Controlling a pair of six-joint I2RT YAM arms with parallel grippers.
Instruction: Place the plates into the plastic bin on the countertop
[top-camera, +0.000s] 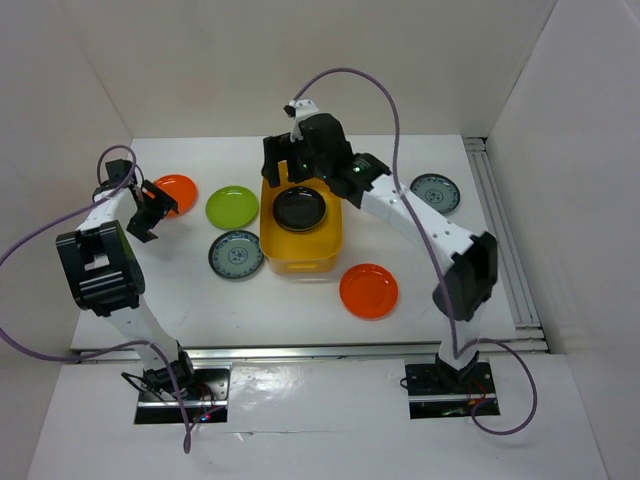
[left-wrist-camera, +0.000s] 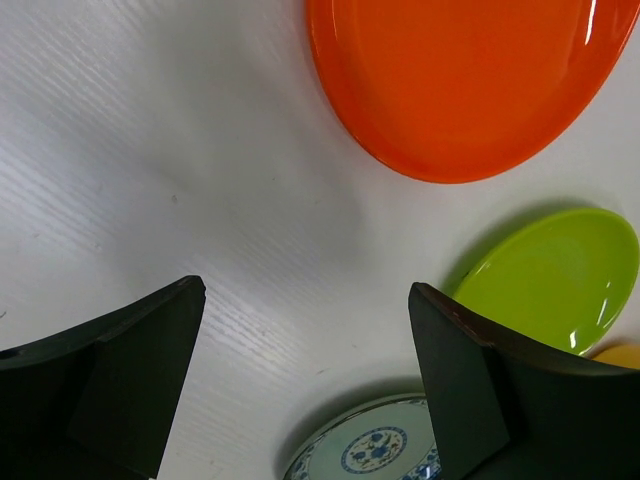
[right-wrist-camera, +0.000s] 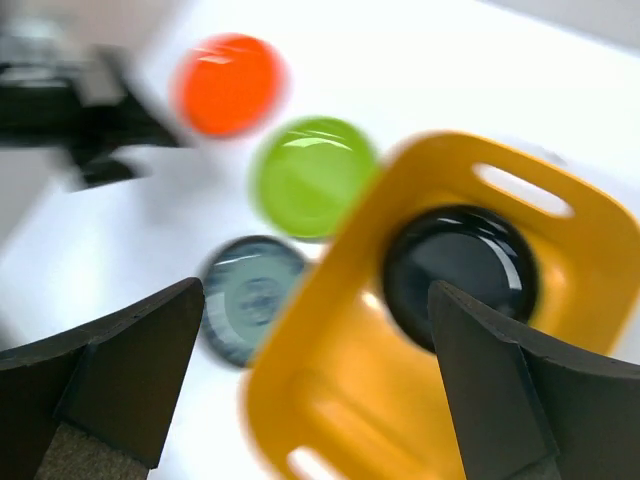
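I expect the orange plate (top-camera: 181, 189) to stack on top of the black plate (top-camera: 299, 208) when I lower it in, because the black plate is almost as wide as the bin.
The yellow-orange plastic bin (top-camera: 300, 232) stands mid-table with a glossy black plate (top-camera: 299, 208) inside. On the white countertop (top-camera: 220, 300) lie an orange plate (top-camera: 177, 192), a lime green plate (top-camera: 232, 206), a grey-blue patterned plate (top-camera: 236, 254), a second orange plate (top-camera: 369, 290) and a second patterned plate (top-camera: 436, 192). My right gripper (top-camera: 290, 160) hovers open and empty above the bin's far end; its view shows the bin (right-wrist-camera: 420, 400) and black plate (right-wrist-camera: 460, 270). My left gripper (top-camera: 150, 212) is open and empty beside the far-left orange plate (left-wrist-camera: 460, 80), above bare table.
White walls enclose the table on the left, back and right. A metal rail (top-camera: 505, 240) runs along the right edge. The green plate (left-wrist-camera: 550, 280) and patterned plate (left-wrist-camera: 370, 445) lie just beyond my left fingers (left-wrist-camera: 470, 380).
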